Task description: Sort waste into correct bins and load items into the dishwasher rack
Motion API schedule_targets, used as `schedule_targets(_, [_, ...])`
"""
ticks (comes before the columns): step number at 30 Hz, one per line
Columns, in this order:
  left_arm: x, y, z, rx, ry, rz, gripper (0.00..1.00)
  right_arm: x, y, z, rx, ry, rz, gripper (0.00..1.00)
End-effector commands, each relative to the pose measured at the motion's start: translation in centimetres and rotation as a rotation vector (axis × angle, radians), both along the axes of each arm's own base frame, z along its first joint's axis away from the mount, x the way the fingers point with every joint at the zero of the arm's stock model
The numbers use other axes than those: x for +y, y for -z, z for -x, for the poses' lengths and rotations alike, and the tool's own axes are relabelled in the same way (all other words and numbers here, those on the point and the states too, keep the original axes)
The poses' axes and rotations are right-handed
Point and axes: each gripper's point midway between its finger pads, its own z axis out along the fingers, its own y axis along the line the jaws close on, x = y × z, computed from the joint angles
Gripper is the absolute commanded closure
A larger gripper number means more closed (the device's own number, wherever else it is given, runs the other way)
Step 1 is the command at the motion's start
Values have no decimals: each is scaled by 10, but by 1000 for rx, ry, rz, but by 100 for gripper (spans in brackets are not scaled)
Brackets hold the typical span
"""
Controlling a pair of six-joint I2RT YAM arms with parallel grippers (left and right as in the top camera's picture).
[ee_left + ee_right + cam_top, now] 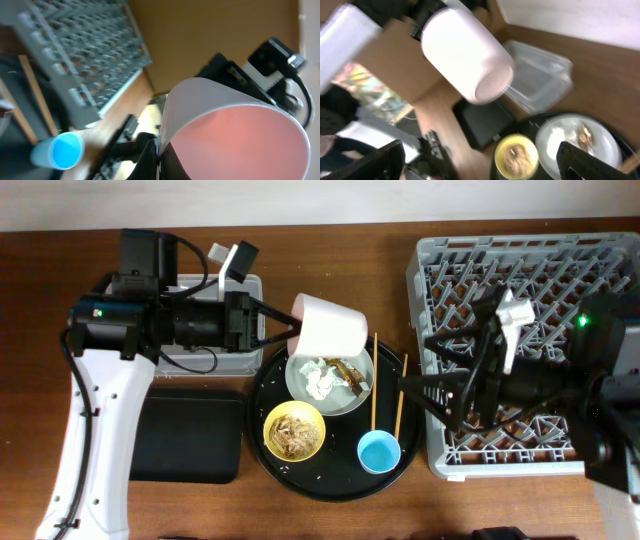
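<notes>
The robot's left gripper is holding the small pink cup by its rim, far from the grey rack, so next the right gripper takes hold of the cup's base and puts the cup in the rack.
My left gripper is shut on the rim of the small pink cup and holds it on its side above the grey plate. The left wrist view shows its fingers pinching the cup wall. The plate holds the white tissue and the gold-brown wrapper. The yellow bowl holds brownish food scraps. The light blue cup and two chopsticks lie on the round black tray. My right gripper is open and empty beside the grey rack.
The clear tub stands under my left arm at the back left. The shallow black rectangular tray lies in front of it. Small white bits are scattered on the round tray. The right wrist view shows the pink cup above the tub.
</notes>
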Motion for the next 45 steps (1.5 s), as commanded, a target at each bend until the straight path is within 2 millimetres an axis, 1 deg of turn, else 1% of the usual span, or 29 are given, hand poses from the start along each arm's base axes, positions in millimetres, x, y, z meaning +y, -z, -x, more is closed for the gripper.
schedule_targets(1, [-16, -17, 17, -43, 110, 94, 100, 21, -13, 10, 23, -156, -93, 5])
schedule_targets(4, [-30, -14, 22, -73, 143, 67, 100, 51, -15, 14, -31, -283, -95, 6])
schedule_targets(7, [-38, -13, 28, -74, 170, 62, 100, 58, -11, -5, -33, -231, -73, 6])
schedule_targets(8, [-38, -13, 28, -74, 170, 62, 100, 59, -14, -3, -42, -247, -83, 8])
schedule_targets(9, [-38, -13, 28, -77, 170, 62, 100, 59, -15, -1, -45, -258, -90, 16])
schedule_targets(10, [-38, -13, 28, -81, 170, 63, 100, 60, -16, 1, -45, -267, -95, 28])
schedule_targets(12, [-38, -15, 25, -109, 170, 68, 100, 59, -15, 1, -35, -266, -94, 39])
schedule_targets(16, [-39, -18, 22, -146, 171, 73, 100, 58, -9, -1, -11, -240, -74, 41])
schedule_targets(17, [-39, -18, 22, -150, 172, 75, 100, 57, -7, -3, -8, -225, -64, 29])
schedule_targets(18, [-39, -19, 21, -164, 172, 77, 100, 57, -6, -4, -2, -223, -62, 15])
schedule_targets(20, [-40, -23, 19, -164, 172, 88, 100, 57, -5, -3, 0, -223, -62, 13])
schedule_targets(21, [-41, -27, 21, -183, 189, 111, 100, 57, -5, -3, 0, -223, -61, 14])
schedule_targets(23, [-41, -30, 21, -198, 196, 122, 100, 57, -6, -3, -1, -223, -62, 22])
schedule_targets(24, [-41, -30, 21, -198, 196, 122, 100, 57, -6, -3, -1, -223, -62, 34])
schedule_targets(25, [-41, -30, 21, -198, 196, 122, 100, 57, -6, -3, 0, -224, -62, 37])
schedule_targets(27, [-41, -29, 20, -199, 194, 119, 99, 57, -6, -3, -1, -226, -64, 41])
schedule_targets(28, [-41, -28, 19, -200, 188, 111, 84, 57, -7, -3, -3, -224, -63, 40])
schedule_targets(29, [-41, -24, 15, -202, 168, 86, 73, 54, -7, -4, -9, -206, -57, 41])
schedule_targets(30, [-39, -13, 7, -192, 119, 21, 60, 49, -6, -8, -9, -175, -49, 41])
schedule_targets(31, [-32, 11, -6, -158, 25, -117, 49, 32, -1, -19, 31, -62, -25, 44])
schedule_targets(32, [-25, 29, -12, -127, -33, -215, 46, 17, 5, -27, 65, 30, 2, 45])
schedule_targets(33, [-13, 50, -17, -88, -98, -337, 45, -5, 17, -35, 112, 146, 42, 46])
schedule_targets(35, [12, 81, -19, -26, -183, -535, 40, -52, 43, -44, 228, 368, 124, 47])
schedule_targets(36, [21, 89, -18, -6, -205, -597, 40, -78, 59, -46, 299, 489, 177, 47])
schedule_targets(38, [24, 93, -17, 5, -210, -620, 40, -138, 99, -40, 474, 760, 332, 47])
schedule_targets(40, [24, 93, -16, 10, -208, -622, 40, -169, 123, -28, 621, 920, 425, 47])
schedule_targets(42, [24, 93, -16, 10, -208, -622, 39, -176, 143, -19, 748, 963, 477, 47])
schedule_targets(43, [24, 93, -16, 10, -208, -622, 39, -178, 157, -15, 824, 967, 516, 47])
schedule_targets(45, [25, 94, -15, 6, -205, -627, 39, -180, 179, -12, 916, 965, 579, 47])
